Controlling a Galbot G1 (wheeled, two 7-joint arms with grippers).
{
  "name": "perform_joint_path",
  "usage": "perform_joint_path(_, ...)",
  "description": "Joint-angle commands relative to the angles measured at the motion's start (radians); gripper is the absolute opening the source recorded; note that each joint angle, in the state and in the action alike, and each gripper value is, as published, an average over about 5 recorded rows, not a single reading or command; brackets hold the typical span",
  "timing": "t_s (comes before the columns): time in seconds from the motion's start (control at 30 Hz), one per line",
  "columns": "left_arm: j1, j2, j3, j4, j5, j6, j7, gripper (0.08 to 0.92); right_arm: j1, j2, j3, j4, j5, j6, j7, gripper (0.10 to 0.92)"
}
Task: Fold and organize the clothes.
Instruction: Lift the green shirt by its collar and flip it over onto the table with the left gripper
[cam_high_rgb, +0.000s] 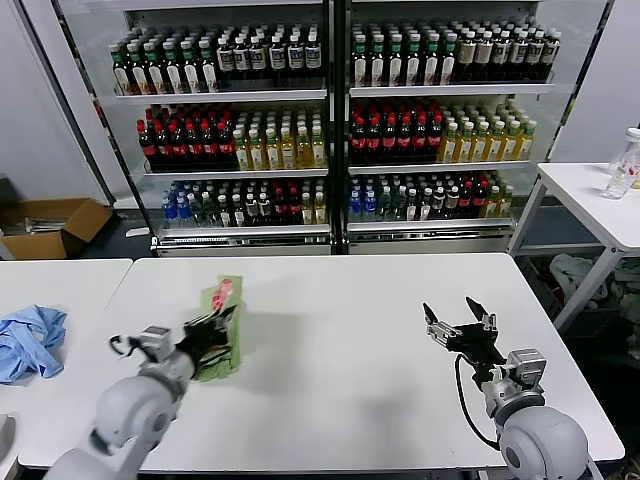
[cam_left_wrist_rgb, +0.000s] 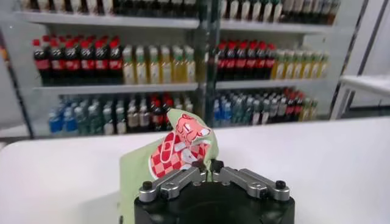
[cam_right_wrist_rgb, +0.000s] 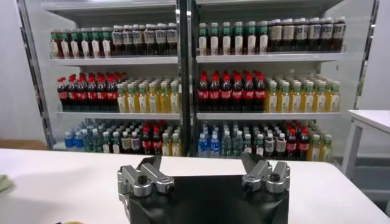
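Observation:
The light green polo shirt hangs narrow and upright, so my left gripper should swing it toward the blue cloth and then sweep back to lay it flat.
The light green polo shirt (cam_high_rgb: 222, 325) is bunched into a folded bundle, held up off the white table (cam_high_rgb: 340, 340) at its left side, with the red-and-white chest print (cam_high_rgb: 221, 295) at the top. My left gripper (cam_high_rgb: 212, 327) is shut on the shirt's edge. In the left wrist view the shirt (cam_left_wrist_rgb: 146, 165) rises just beyond my left gripper (cam_left_wrist_rgb: 208, 167), and the print (cam_left_wrist_rgb: 180, 146) faces the camera. My right gripper (cam_high_rgb: 457, 317) is open and empty above the table's right part; it also shows in the right wrist view (cam_right_wrist_rgb: 201, 163), jaws wide apart.
A blue cloth (cam_high_rgb: 28, 338) lies on the neighbouring table at the left. Bottle shelves (cam_high_rgb: 330, 120) stand behind. A cardboard box (cam_high_rgb: 50, 226) sits on the floor at far left. A second white table (cam_high_rgb: 600, 200) with a bottle (cam_high_rgb: 622, 168) stands at right.

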Motion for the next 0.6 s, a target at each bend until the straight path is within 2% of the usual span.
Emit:
perform_joint_path(0.03, -0.315, -0.264, 0.301, 0.161, -0.393, -0.008, -0.172, 0.102, -0.001, 0.003, 0.008, 0.006, 0.004, 0.003, -0.001, 0.823)
perform_joint_path(0.2, -0.349, -0.345, 0.327, 0.246, -0.386, -0.025, -0.179, 0.102, 0.003, 0.006, 0.006, 0.007, 0.006, 0.003, -0.003, 0.823)
perform_joint_path(0.33, -0.345, -0.331, 0.29, 0.243, -0.35, -0.035, -0.161, 0.102, 0.013, 0.005, 0.005, -0.001, 0.009, 0.005, -0.002, 0.823)
perform_joint_path(0.47, -0.301, -0.229, 0.171, 0.171, -0.346, -0.017, -0.148, 0.102, 0.021, 0.001, 0.006, -0.008, 0.016, 0.004, -0.002, 0.823)
perform_joint_path(0.53, -0.262, -0.136, 0.084, 0.14, -0.338, 0.002, -0.138, 0.102, 0.025, -0.001, 0.006, -0.013, 0.017, 0.004, -0.002, 0.823)
perform_joint_path(0.6, -0.21, -0.012, -0.021, 0.119, -0.314, 0.015, -0.107, 0.102, 0.029, -0.001, 0.005, -0.017, 0.017, 0.004, -0.002, 0.823)
